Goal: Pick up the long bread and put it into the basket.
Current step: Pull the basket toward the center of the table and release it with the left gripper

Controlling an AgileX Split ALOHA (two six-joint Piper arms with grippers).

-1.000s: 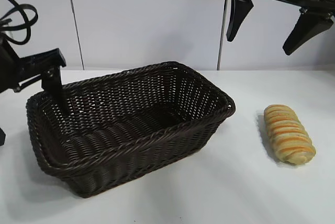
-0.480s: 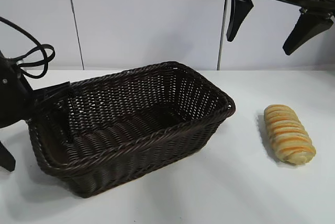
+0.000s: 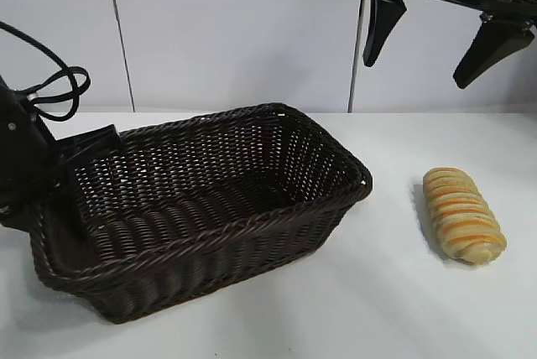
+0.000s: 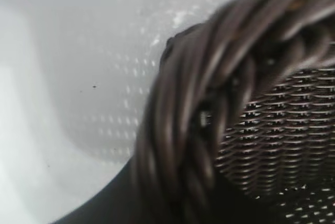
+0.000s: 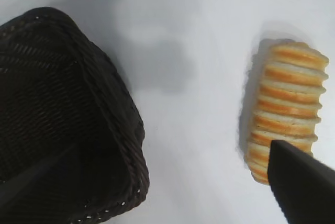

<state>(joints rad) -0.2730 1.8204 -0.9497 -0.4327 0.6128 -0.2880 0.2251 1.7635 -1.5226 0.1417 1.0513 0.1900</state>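
My left gripper is holding the basket, which lies crooked with its gripped end (image 3: 60,241) too close to my base. Next, my left gripper swings that end outward, away from my base, before it lets go.
The long bread (image 3: 464,214), golden-tan with orange stripes, lies on the white table to the right of the basket; it also shows in the right wrist view (image 5: 287,106). The dark brown wicker basket (image 3: 210,258) sits centre-left and is empty. My left gripper (image 3: 60,208) is at the basket's left end, shut on its braided rim (image 4: 209,103), with one finger inside the basket and one outside. My right gripper (image 3: 414,72) hangs high above the table between the basket and the bread, wide open and empty.
The white table (image 3: 394,309) is bare round the bread and in front of the basket. A white wall stands behind. The basket's near corner (image 5: 133,145) lies under my right gripper's left finger.
My left gripper came down onto the basket's left rim and closed on it. The basket has slid a little to the left and forward. The right arm and the bread have not moved.
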